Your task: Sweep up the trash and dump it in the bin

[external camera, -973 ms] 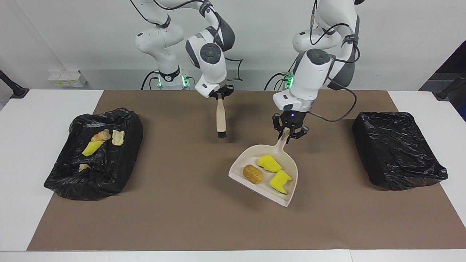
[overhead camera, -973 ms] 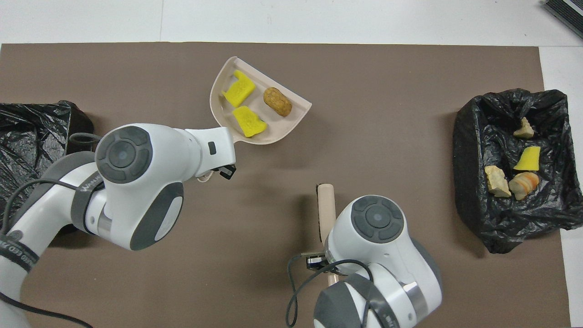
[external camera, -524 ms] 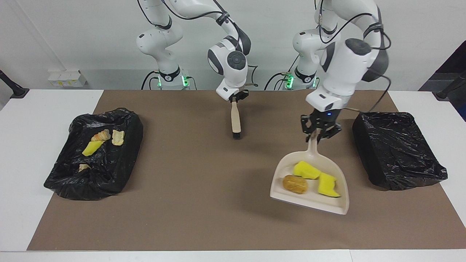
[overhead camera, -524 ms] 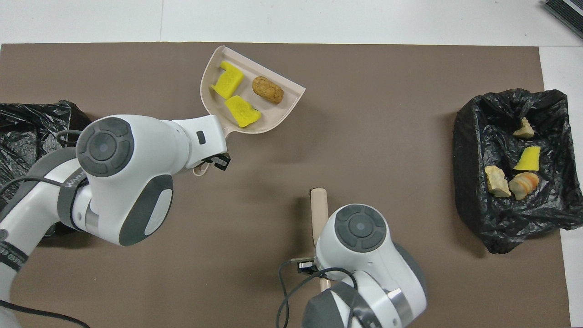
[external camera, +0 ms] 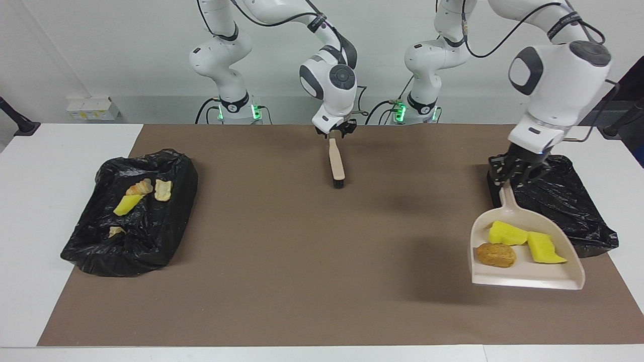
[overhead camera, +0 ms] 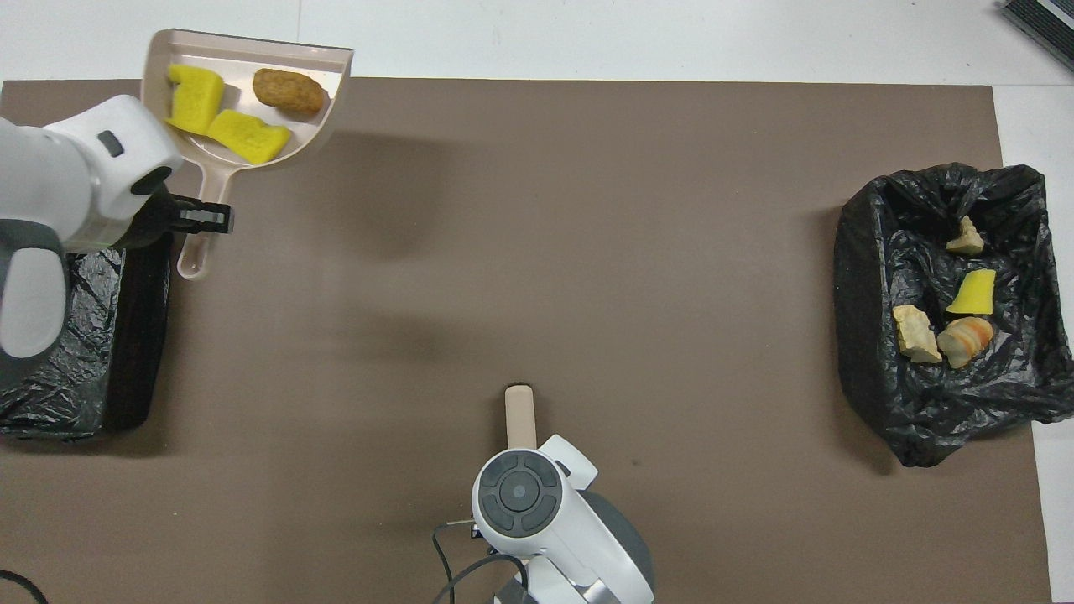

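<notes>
The dustpan's open edge (overhead camera: 258, 41) faces away from the black-lined bin, so I should pull the dustpan back with my left gripper and turn that edge over the bin (overhead camera: 89, 337) before tipping.
My left gripper (external camera: 514, 182) (overhead camera: 195, 220) is shut on the handle of the beige dustpan (external camera: 523, 271) (overhead camera: 243, 60) and holds it in the air beside the black-lined bin (external camera: 563, 201) (overhead camera: 75, 352) at the left arm's end. In the pan lie two yellow sponge chunks (external camera: 507, 234) (overhead camera: 195, 87) and a brown bun (external camera: 496, 255) (overhead camera: 288, 92). My right gripper (external camera: 336, 133) is shut on the brush (external camera: 336, 163) (overhead camera: 520, 415) and holds it hanging, bristles down, over the mat near the robots.
A second black-lined bin (external camera: 133, 216) (overhead camera: 952, 310) at the right arm's end holds a yellow sponge chunk (external camera: 127, 205) (overhead camera: 973, 292), a croissant (external camera: 139, 188) (overhead camera: 965, 340) and pale scraps. A brown mat (external camera: 302, 251) covers the white table.
My left arm has swung the loaded dustpan from the middle of the mat toward the bin at its own end and raised it. My right arm has pulled the brush back toward the robots.
</notes>
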